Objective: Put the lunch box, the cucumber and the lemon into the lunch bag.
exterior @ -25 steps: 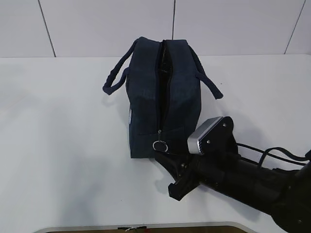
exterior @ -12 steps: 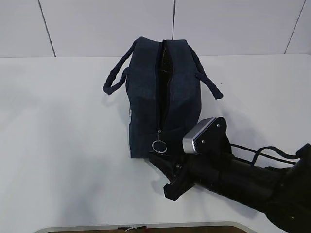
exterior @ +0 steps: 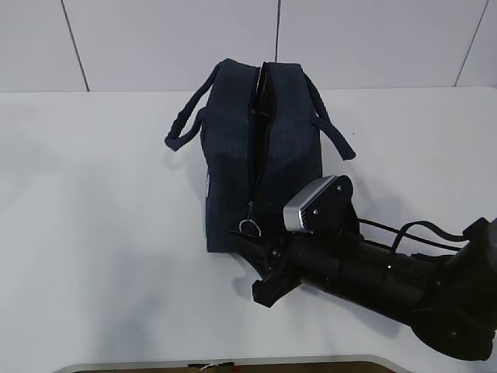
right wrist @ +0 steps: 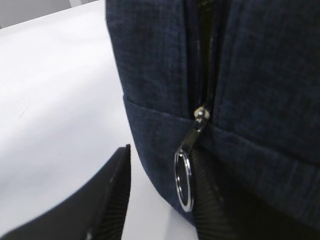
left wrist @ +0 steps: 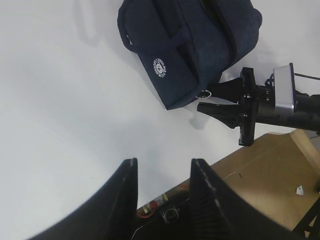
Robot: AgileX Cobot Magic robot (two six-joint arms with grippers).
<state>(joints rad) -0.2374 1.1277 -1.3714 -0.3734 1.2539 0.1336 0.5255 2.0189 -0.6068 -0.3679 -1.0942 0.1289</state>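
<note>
I expect the zipper to close behind the silver ring pull (exterior: 250,228) when I pull it to the bag's far end, because the dark slit (exterior: 264,109) is wide open beyond it.
The dark navy lunch bag (exterior: 260,148) stands mid-table, its top zipper gaping as a dark slit; its white logo (left wrist: 160,66) shows in the left wrist view. The silver ring pull (exterior: 249,225) hangs at the bag's near end. My right gripper (exterior: 260,260) is open at that end. In the right wrist view, the ring pull (right wrist: 183,180) lies between the jaws of the gripper (right wrist: 160,192), close against the right finger (right wrist: 217,205). My left gripper (left wrist: 163,172) is open and empty, high above the table. The lunch box, cucumber and lemon are out of view.
The white table (exterior: 101,233) ends at a front edge just below my right arm (exterior: 388,284). A brown board (left wrist: 270,185) lies beyond the table edge in the left wrist view. The bag's loop handles (exterior: 180,128) stick out to both sides.
My right gripper has slid left and closer to the bag's near end. The ring pull has tipped up and now sits between its jaws.
</note>
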